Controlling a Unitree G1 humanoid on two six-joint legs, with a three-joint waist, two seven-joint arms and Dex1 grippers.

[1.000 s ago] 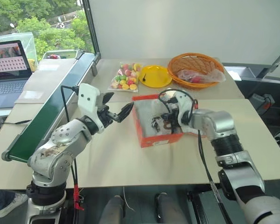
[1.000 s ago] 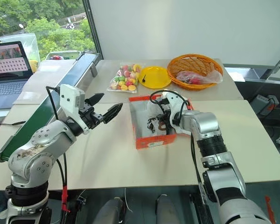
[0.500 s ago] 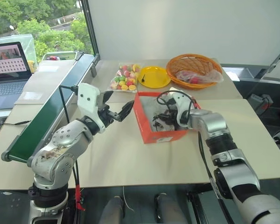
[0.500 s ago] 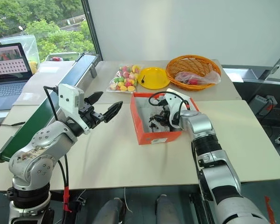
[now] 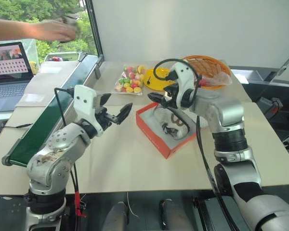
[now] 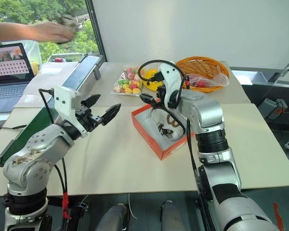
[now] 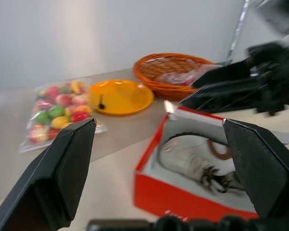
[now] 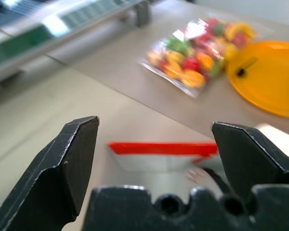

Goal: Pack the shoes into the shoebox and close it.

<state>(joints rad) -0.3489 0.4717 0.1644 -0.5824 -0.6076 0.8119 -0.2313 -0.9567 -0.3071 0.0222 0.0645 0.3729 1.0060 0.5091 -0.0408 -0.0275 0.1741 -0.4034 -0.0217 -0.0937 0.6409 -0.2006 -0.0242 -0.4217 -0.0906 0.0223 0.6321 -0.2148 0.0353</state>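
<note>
The shoebox (image 5: 151, 139) should have room for the other shoe when I lower it in, because the cream shoe is lying on its side with open space (image 5: 156, 130) beside it.
The red-orange shoebox (image 5: 156, 136) lies open and turned at an angle in the middle of the table. One cream shoe (image 5: 176, 123) with dark laces and brown trim lies inside it. My right gripper (image 5: 155, 98) hovers open above the box's far corner, with nothing between its fingers (image 8: 77, 159). To the left of the box, my left gripper (image 5: 118, 106) stands open and empty, pointing at the box. The left wrist view looks into the shoebox (image 7: 173, 207) at a shoe (image 7: 190, 159). My right arm hides the lid.
At the back of the table are a bag of coloured toy fruit (image 5: 130, 79), a yellow plate (image 5: 158, 79) and an orange wicker basket (image 5: 209, 67). A green conveyor (image 5: 43, 125) and a laptop (image 5: 7, 67) stand on the left. A person's hand (image 5: 58, 30) reaches in top left.
My right gripper has opened, risen out of the shoebox and moved left. The box now sits turned at an angle. A person's arm has come into view at the top left.
</note>
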